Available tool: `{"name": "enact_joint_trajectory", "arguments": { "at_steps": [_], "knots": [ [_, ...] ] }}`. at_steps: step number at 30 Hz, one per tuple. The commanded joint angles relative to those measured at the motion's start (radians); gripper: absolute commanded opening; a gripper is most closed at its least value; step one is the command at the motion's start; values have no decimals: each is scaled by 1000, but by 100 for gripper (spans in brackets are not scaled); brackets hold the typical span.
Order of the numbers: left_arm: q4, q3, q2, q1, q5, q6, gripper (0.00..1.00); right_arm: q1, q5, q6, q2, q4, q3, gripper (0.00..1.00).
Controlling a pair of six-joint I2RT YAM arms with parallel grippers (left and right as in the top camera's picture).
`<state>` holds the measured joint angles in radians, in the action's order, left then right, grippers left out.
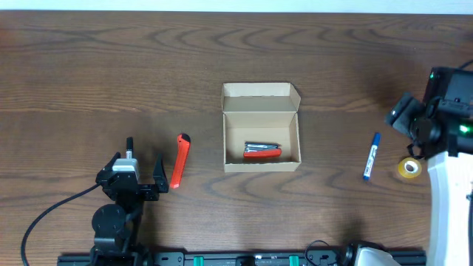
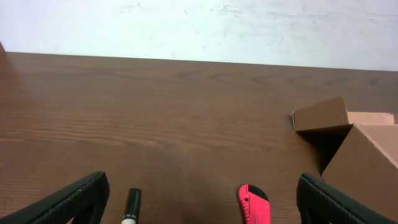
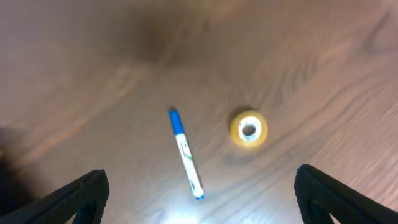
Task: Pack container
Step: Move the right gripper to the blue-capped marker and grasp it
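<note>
The blue marker (image 1: 372, 156) lies lengthwise between my right gripper's open fingers, clear of the tape roll. I should go down next until the fingers are on both sides of the marker's white body.
The tan cardboard container (image 1: 261, 167) sits open at the table's middle, its flap lid standing at the back. A red and silver tool (image 1: 262, 151) lies inside it. A red utility knife (image 1: 179, 159) lies left of the container, and a black marker (image 1: 129, 144) lies further left. My left gripper (image 1: 135, 170) is open and empty just in front of both; its wrist view shows the marker (image 2: 131, 205), the knife (image 2: 255, 204) and the container (image 2: 364, 162) between and beyond the fingers (image 2: 202, 202). My right gripper (image 1: 405, 117) is open, raised above a blue marker (image 1: 371, 156).
A yellow tape roll (image 1: 409, 168) lies right of the blue marker. The right wrist view shows the blue marker (image 3: 186, 153) and the tape roll (image 3: 249, 129) from above, between its open fingers (image 3: 202, 196). The table's front edge carries the arm bases.
</note>
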<state>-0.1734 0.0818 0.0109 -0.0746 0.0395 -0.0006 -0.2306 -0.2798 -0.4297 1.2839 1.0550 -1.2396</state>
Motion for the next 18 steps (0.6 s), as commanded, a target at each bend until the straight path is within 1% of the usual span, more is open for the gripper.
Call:
{"name": "enact_joint_trajectory", "arguments": {
  "at_steps": [1, 3, 6, 12, 18],
  "knots": [
    [-8, -31, -5, 3, 6, -4, 95, -34, 60, -48, 50, -64, 150, 91],
    [-8, -31, -5, 3, 6, -4, 95, -42, 71, -38, 75, -141, 225, 91],
    [-8, -31, -5, 3, 6, -4, 95, -46, 114, 14, 131, -240, 298, 90],
    [-8, -31, -5, 3, 6, -8, 95, -47, 120, 35, 296, -306, 303, 89],
    [-8, -31, -5, 3, 6, -8, 95, -47, 139, 61, 415, -357, 303, 89]
  ]
}}
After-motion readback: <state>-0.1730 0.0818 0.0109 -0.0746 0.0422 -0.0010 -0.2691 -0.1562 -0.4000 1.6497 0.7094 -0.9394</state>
